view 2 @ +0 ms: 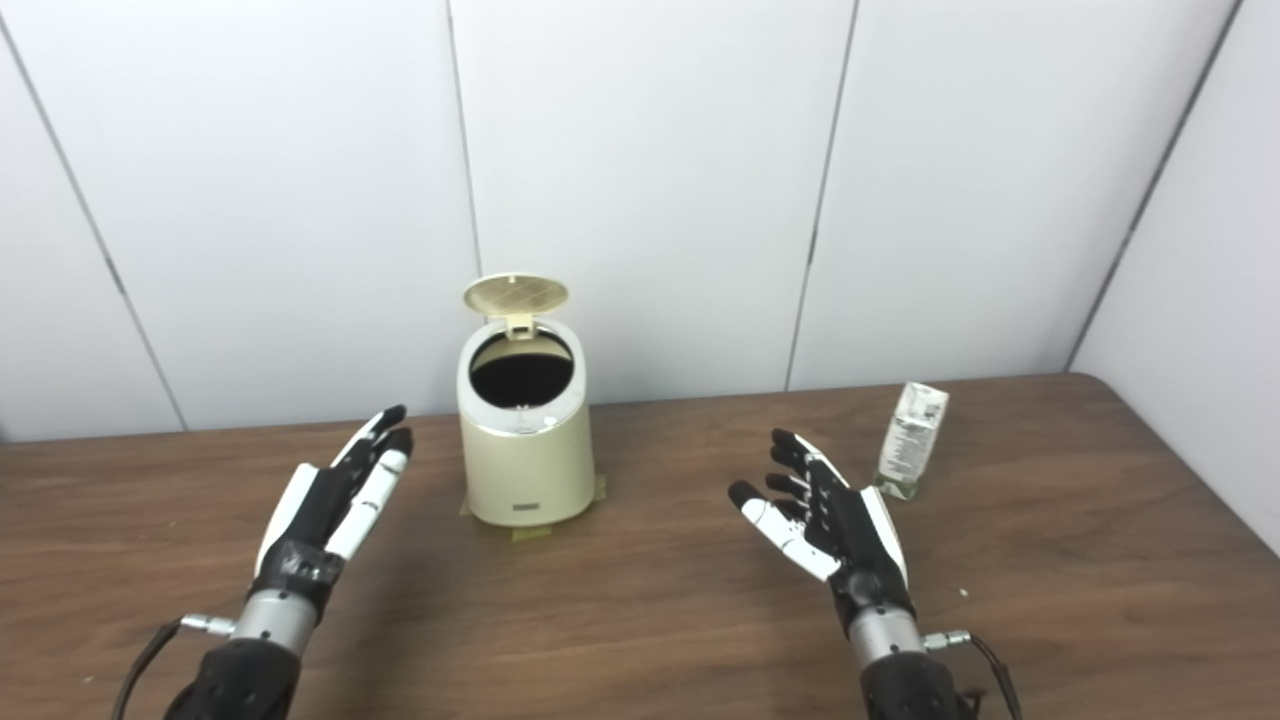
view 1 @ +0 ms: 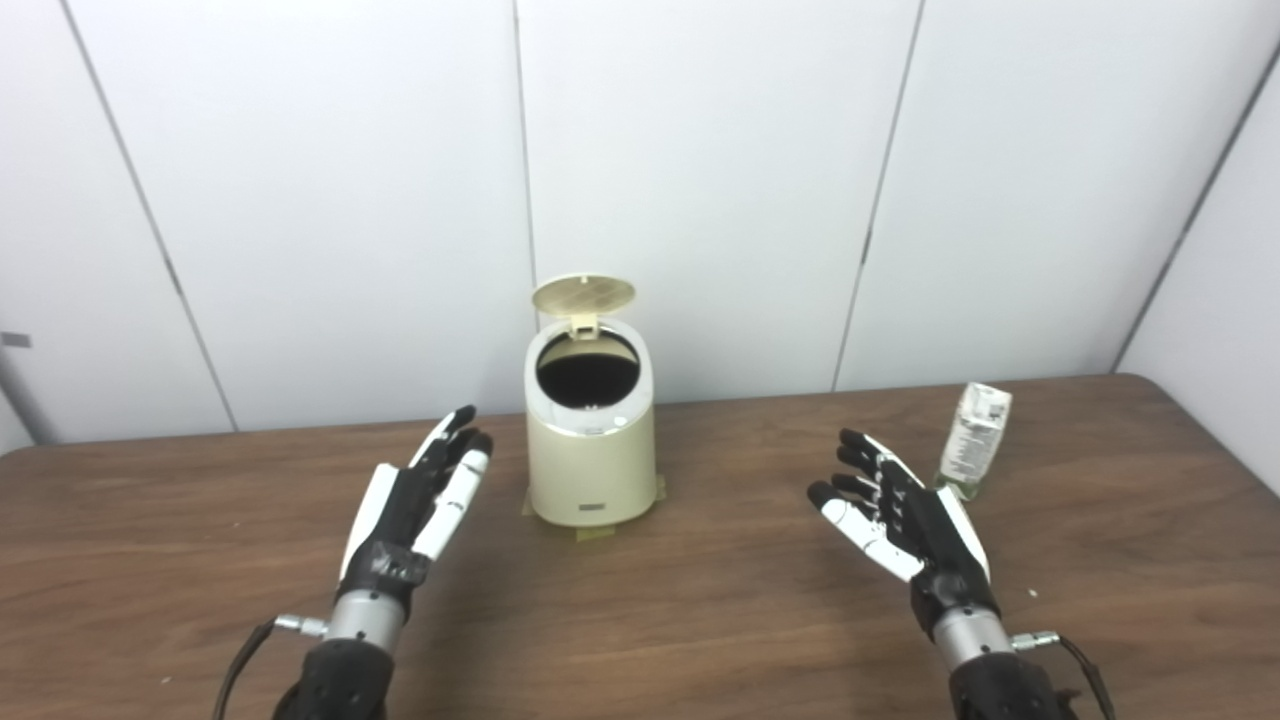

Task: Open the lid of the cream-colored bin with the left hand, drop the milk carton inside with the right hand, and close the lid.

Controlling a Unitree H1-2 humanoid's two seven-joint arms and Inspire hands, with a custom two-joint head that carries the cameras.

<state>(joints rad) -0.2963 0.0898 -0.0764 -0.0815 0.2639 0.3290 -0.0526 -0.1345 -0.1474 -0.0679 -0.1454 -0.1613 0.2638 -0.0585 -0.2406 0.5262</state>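
Note:
The round lid (view 1: pixel 584 294) will swing down flush into the bin's rim when I push it, because it is hinged at the bin's back (view 1: pixel 584 326).
The cream-colored bin (view 1: pixel 590 455) stands on the brown table near the back wall, in the middle. Its round lid (view 1: pixel 583 293) is flipped up at the back and the dark opening shows. The milk carton (view 1: pixel 974 438) stands upright to the right of the bin. My left hand (view 1: pixel 420 500) is open and empty, left of the bin and apart from it. My right hand (view 1: pixel 895 515) is open and empty, palm facing left, just left of and nearer than the carton, not touching it.
Strips of tape (view 1: pixel 598 535) stick out from under the bin's base. The table (view 1: pixel 640 620) has a rounded far right corner (view 1: pixel 1150 385). A white panelled wall stands close behind the bin.

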